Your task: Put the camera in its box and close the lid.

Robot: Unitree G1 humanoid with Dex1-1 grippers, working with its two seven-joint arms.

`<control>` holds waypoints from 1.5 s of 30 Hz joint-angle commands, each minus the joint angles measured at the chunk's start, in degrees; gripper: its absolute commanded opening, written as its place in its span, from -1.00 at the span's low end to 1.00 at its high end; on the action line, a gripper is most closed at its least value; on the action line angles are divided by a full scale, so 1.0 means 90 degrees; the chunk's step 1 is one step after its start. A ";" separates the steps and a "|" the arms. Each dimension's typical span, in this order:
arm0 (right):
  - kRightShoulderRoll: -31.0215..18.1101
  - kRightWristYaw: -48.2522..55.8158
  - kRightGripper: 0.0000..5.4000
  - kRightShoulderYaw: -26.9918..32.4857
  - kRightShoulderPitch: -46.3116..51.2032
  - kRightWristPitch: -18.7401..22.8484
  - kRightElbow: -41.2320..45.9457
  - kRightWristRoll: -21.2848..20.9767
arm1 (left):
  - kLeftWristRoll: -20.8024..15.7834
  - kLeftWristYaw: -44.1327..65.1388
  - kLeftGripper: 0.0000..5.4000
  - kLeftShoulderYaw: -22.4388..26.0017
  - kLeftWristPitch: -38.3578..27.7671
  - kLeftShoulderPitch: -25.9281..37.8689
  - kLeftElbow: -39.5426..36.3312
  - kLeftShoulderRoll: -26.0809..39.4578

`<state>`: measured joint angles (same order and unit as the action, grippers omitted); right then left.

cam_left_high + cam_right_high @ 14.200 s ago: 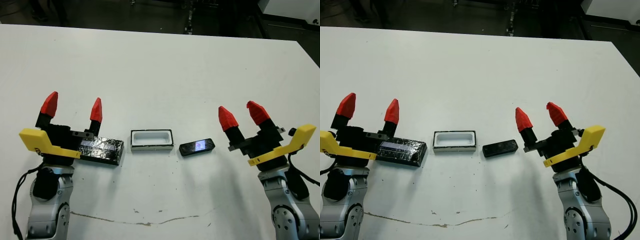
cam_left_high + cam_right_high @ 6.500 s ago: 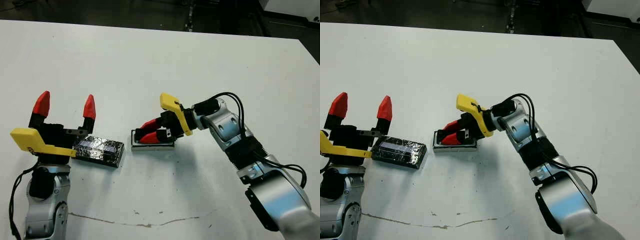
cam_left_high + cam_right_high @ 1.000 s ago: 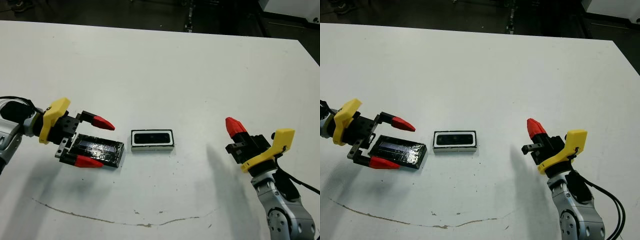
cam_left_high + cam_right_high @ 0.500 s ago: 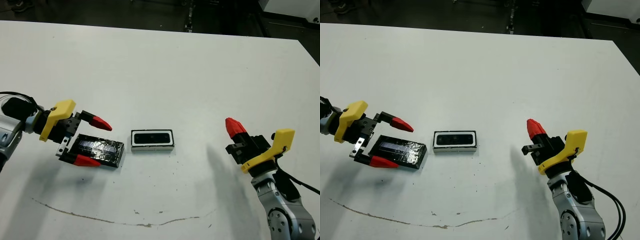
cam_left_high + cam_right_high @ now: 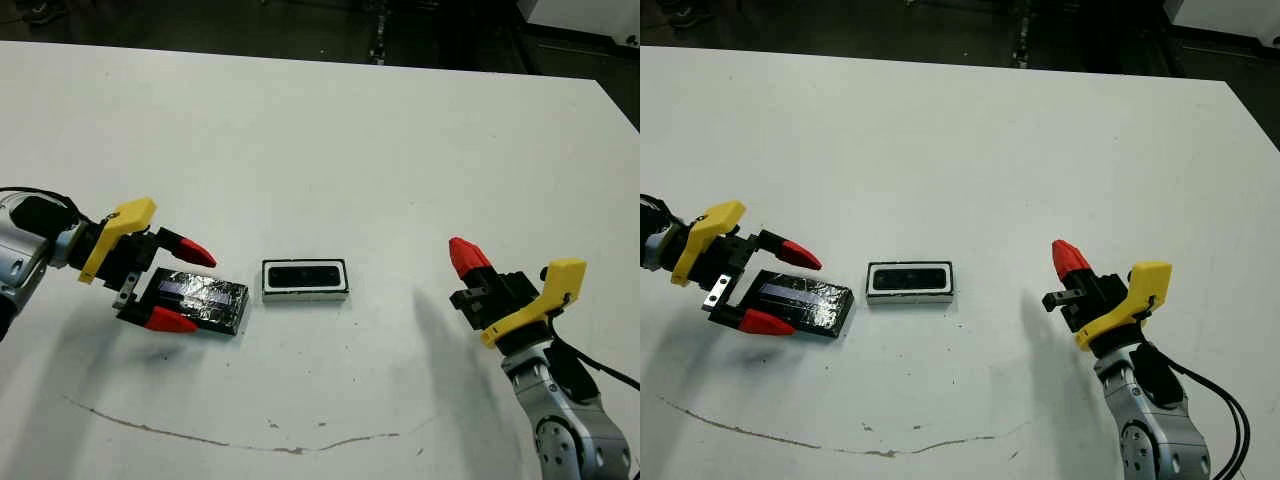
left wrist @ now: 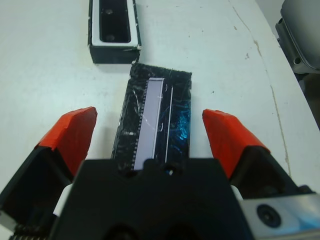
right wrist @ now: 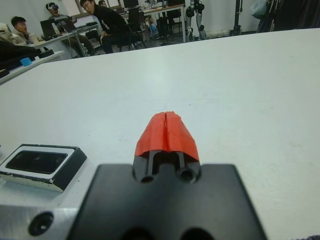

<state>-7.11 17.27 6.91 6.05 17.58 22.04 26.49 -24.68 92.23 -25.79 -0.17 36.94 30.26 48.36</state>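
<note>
The lid (image 5: 200, 297) has deep black sides (image 5: 242, 315) and an outline like the box's, so it will cover and hide the box's white sides when I lower it.
The black camera (image 5: 304, 275) lies inside the white-walled box (image 5: 267, 292) at the table's middle. Left of the box, the speckled black lid (image 5: 200, 299) with its pale stripe lies flat on the table. My left gripper (image 5: 183, 285) is open and straddles the lid's left end, one red fingertip on each long side; the left wrist view shows the lid (image 6: 156, 116) between the fingers (image 6: 74, 131) with gaps on both sides, and the box (image 6: 113, 46) beyond. My right gripper (image 5: 466, 259) is shut and empty, raised at the right, well away from the box (image 7: 65, 167).
A thin dark crack line (image 5: 230, 443) runs across the table near the front edge. Several people (image 7: 107, 22) sit at desks far beyond the table in the right wrist view. The table's dark back edge (image 5: 320, 40) is far from the work area.
My left gripper has tipped more steeply over the lid, its fingertips drawing back slightly left along it and still wide apart. The right arm, box and camera have stayed put.
</note>
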 commanded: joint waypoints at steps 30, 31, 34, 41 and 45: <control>-0.0179 0.0077 -1.00 0.0096 0.0017 0.0064 -0.0064 0.0144 | 0.0864 0.0030 0.25 0.0669 0.0457 -0.0388 -0.0363 -0.0299; -0.0185 0.0072 -1.00 0.0096 0.0012 0.0073 -0.0056 0.0137 | 0.0866 0.0030 0.21 0.0649 0.0513 -0.0378 -0.0365 -0.0293; -0.0195 0.0053 -1.00 0.0100 0.0004 0.0082 -0.0048 0.0101 | 0.0928 0.0030 0.17 0.0608 0.0638 -0.0347 -0.0370 -0.0289; -0.0186 0.0020 -1.00 0.0095 0.0003 0.0113 -0.0012 0.0109 | 0.0980 0.0030 0.17 0.0588 0.0659 -0.0326 -0.0312 -0.0327; -0.0178 0.0073 -1.00 0.0095 0.0004 0.0076 -0.0044 0.0137 | 0.0910 0.0027 0.17 0.0730 0.0718 -0.0369 -0.0214 -0.0421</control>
<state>-7.92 17.83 7.25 5.92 18.07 21.88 27.50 -17.41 92.42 -19.52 5.48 34.44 27.31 45.50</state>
